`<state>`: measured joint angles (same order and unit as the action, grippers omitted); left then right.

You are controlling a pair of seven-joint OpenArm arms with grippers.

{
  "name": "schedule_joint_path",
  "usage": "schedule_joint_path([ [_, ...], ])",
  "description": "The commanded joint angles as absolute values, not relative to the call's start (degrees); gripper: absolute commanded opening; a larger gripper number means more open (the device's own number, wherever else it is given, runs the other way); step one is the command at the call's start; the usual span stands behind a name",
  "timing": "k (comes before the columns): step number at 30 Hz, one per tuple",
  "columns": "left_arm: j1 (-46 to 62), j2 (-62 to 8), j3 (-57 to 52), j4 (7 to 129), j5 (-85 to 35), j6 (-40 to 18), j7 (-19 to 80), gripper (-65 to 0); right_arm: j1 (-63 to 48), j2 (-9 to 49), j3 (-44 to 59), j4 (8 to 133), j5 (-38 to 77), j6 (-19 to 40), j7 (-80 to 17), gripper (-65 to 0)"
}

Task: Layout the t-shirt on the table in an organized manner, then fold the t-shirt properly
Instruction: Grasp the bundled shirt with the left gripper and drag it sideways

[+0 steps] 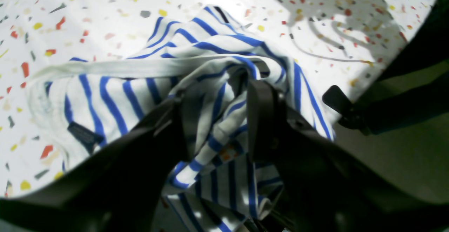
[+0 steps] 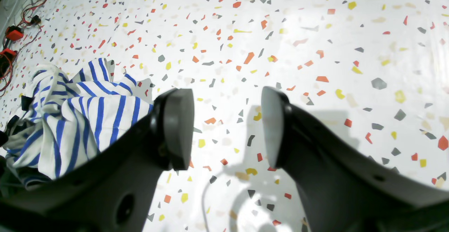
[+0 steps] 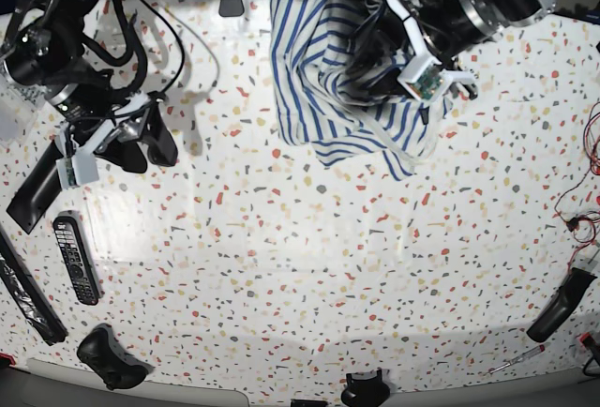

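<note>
My gripper is going to pull the t-shirt (image 3: 305, 88). Loose folds (image 3: 345, 51) are piled up with open gaps, so the t-shirt will spread into a smoother panel but stay partly bunched.
The t-shirt (image 3: 309, 79), white with blue stripes, lies crumpled at the far edge of the table (image 3: 300, 257). My left gripper (image 3: 370, 55) is above the bunched cloth. In the left wrist view the jaws of my left gripper (image 1: 217, 99) stand apart, with a fold of the t-shirt (image 1: 115, 95) below them, seen through the gap; the dark neck label shows at lower left. My right gripper (image 2: 228, 127) is open and empty, above bare table (image 2: 280, 32). The t-shirt (image 2: 87, 120) lies to its left. In the base view the right gripper (image 3: 150, 140) is at the left side.
A black remote (image 3: 75, 257), a game controller (image 3: 111, 355) and a long black bar (image 3: 28, 285) lie at the left edge. A black handle (image 3: 561, 306) and red wires (image 3: 586, 210) lie at the right edge. Red clips and cables (image 2: 14, 32) lie beyond the shirt.
</note>
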<state>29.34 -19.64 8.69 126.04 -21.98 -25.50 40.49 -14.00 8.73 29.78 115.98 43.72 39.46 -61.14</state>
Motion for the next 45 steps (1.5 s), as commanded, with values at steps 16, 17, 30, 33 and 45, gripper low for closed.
schedule_joint_path([
  [16,28.2,-19.7,20.0,127.1,-9.0,-12.3,37.9,-44.6,-13.5,9.4,30.0,117.1,45.1,40.0,-59.6,-35.1],
  [17,28.3,-19.7,20.0,127.1,-9.0,-11.9,37.9,-44.6,-13.5,9.4,30.0,117.1,45.1,40.0,-59.7,-35.1],
  [30,28.6,-19.9,20.0,127.2,-9.0,-12.0,44.0,-65.0,-13.5,9.4,30.0,117.1,45.2,40.0,-59.8,-35.1],
  [33,28.6,-21.1,19.3,128.6,-8.8,-12.0,48.8,-65.0,-13.5,9.4,30.0,117.1,45.2,40.0,-59.4,-35.1],
  [45,36.7,-24.9,-0.3,130.3,-9.0,-9.0,50.9,-65.0,-13.5,9.4,30.0,117.1,45.2,40.0,-59.2,-35.1],
])
